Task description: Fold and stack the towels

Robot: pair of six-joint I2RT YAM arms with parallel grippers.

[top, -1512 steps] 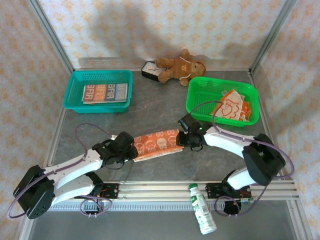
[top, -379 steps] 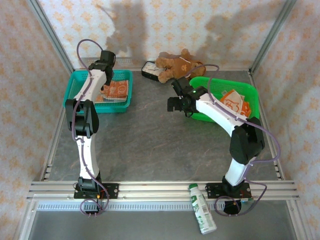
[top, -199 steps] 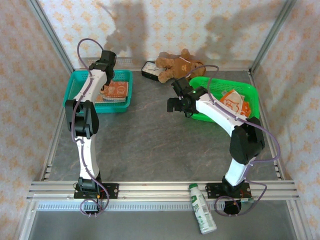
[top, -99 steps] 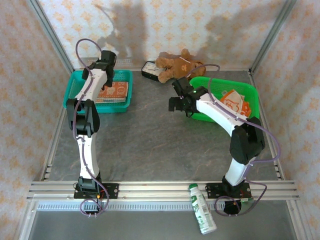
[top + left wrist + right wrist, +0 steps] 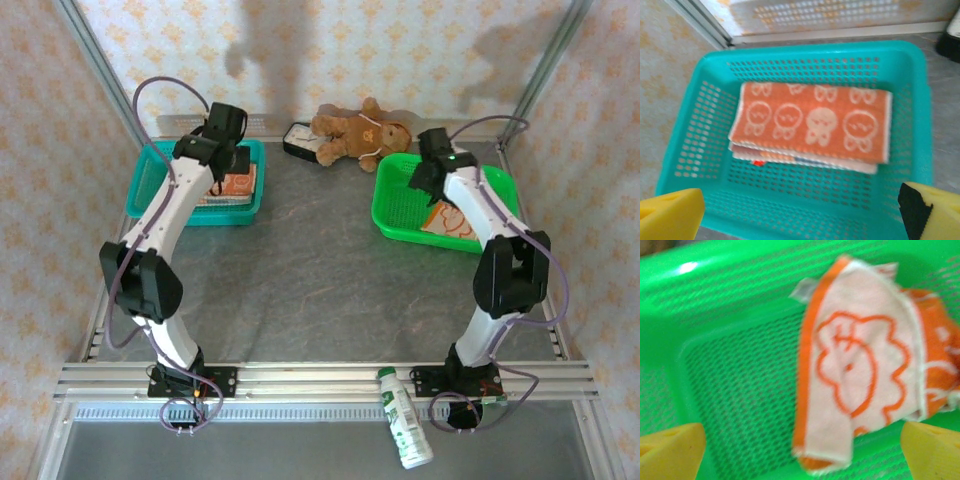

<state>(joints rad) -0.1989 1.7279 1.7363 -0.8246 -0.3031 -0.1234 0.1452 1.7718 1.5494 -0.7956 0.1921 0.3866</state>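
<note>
My gripper will lift the white towel, and the orange cloth should come along as the towel's reverse side, because orange cloth spills out from under the towel's white edge.
A folded orange towel with white bear prints lies on top of another folded towel inside the teal basket. My left gripper hovers open above the basket's near side, holding nothing. From above, that gripper sits over the teal basket beside the orange towel. A crumpled white towel with an orange flower outline lies in the green basket. My right gripper is open just above it; from above, it hangs over the green basket.
A brown teddy bear and a small black box lie at the back wall between the baskets. A white-and-green bottle rests on the front rail. Grey tabletop stretches between the arms.
My left gripper has opened, released the orange towel onto the stack and pulled back. My right arm swung right, from the green basket's left edge to above the towel inside.
</note>
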